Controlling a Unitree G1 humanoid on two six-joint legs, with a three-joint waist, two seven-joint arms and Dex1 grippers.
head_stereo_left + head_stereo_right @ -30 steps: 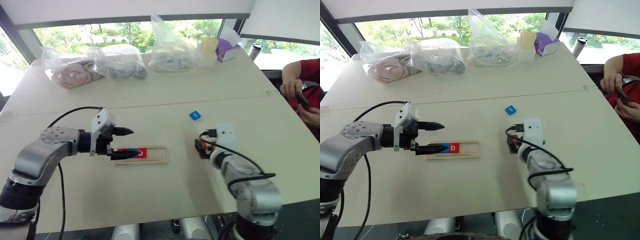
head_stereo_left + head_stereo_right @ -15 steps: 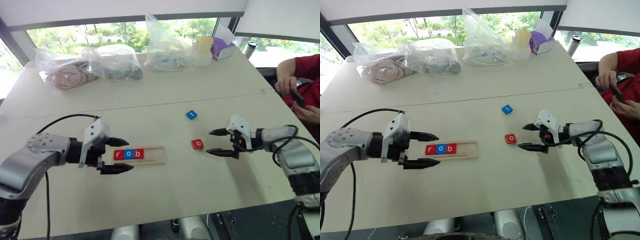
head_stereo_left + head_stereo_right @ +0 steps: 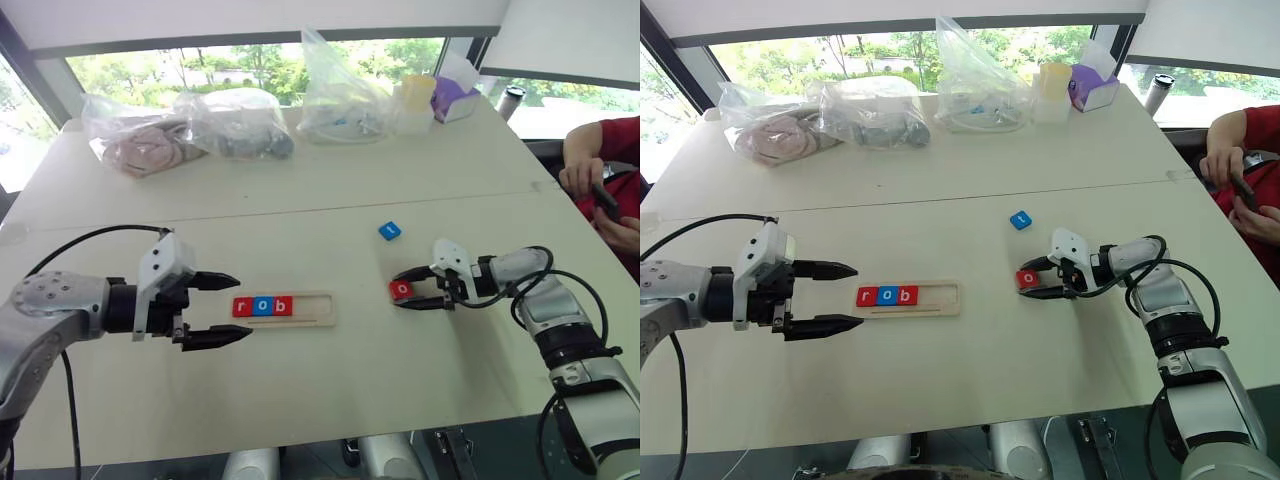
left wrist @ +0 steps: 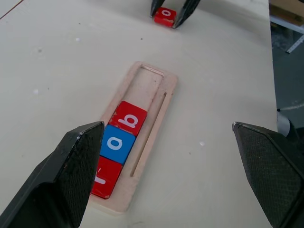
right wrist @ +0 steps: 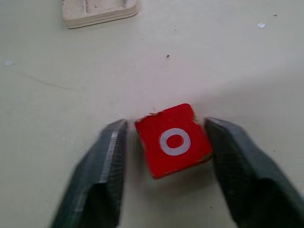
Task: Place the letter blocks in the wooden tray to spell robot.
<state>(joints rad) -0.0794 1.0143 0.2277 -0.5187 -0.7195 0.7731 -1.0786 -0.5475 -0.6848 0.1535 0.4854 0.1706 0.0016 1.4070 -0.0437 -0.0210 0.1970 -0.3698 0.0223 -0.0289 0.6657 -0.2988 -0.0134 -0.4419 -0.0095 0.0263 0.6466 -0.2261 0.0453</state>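
The red o block (image 5: 175, 141) faces up and the tray's space (image 3: 306, 305) beside the red b block is free, so my right gripper should keep on to that space and let the block go.
The wooden tray (image 3: 312, 308) lies left of the table's centre with red r (image 3: 242, 307), blue o (image 3: 262, 306) and red b (image 3: 282, 306) blocks at its left end; its right part is bare. My left gripper (image 3: 858, 295) hovers open just left of the tray. To the right of the tray a red o block (image 5: 175, 140) lies on the table. My right gripper (image 3: 1025, 281) is shut on it, one finger on each side. A blue block (image 3: 389, 231) lies on the table farther back.
Several clear plastic bags (image 3: 235, 122) and a purple box (image 3: 455, 100) line the table's far edge. A person in red (image 3: 610, 170) sits at the right. Bare tabletop (image 3: 330, 390) lies in front of the tray.
My right gripper swung round, reached left to the red o block and closed on it. My left gripper drew back left off the tray, staying open.
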